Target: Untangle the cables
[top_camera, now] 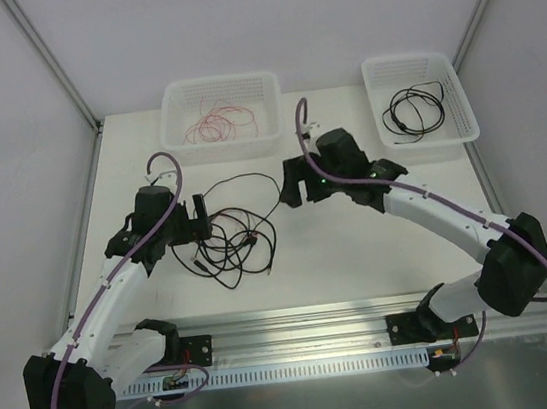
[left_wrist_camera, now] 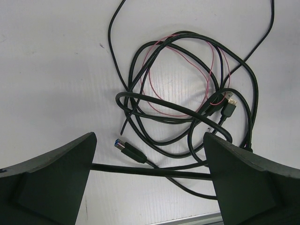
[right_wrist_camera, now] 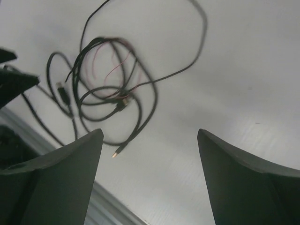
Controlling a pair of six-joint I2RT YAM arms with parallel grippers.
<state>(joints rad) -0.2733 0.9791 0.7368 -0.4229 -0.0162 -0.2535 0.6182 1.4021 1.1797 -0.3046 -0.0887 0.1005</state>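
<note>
My open right gripper should next move toward the black piece of cable beside my left gripper until its fingers are on both sides of that piece (right_wrist_camera: 41, 123), because the piece is clear of the coiled loops (right_wrist_camera: 110, 91).
A tangle of black cables (top_camera: 233, 238) with a fine red-pink wire (left_wrist_camera: 213, 61) lies on the white table between the arms. My left gripper (top_camera: 197, 214) hovers at its left edge, jaws wide open (left_wrist_camera: 150, 138). A straight black strand (left_wrist_camera: 150, 170) runs across the gap from finger to finger, and a blue-tipped USB plug (left_wrist_camera: 129, 151) lies just beyond it. Two more plugs (left_wrist_camera: 220, 105) sit inside the loops. My right gripper (top_camera: 291, 187) is raised to the right of the tangle, open (right_wrist_camera: 150, 133), with nothing between its fingers. The right wrist view, which is blurred, shows the tangle (right_wrist_camera: 110, 93) at upper left.
A white basket (top_camera: 173, 112) at the back centre holds red wires (top_camera: 218, 126). A second basket (top_camera: 462, 104) at the back right holds a coiled black cable (top_camera: 414, 110). A metal rail (top_camera: 298, 314) runs along the near table edge.
</note>
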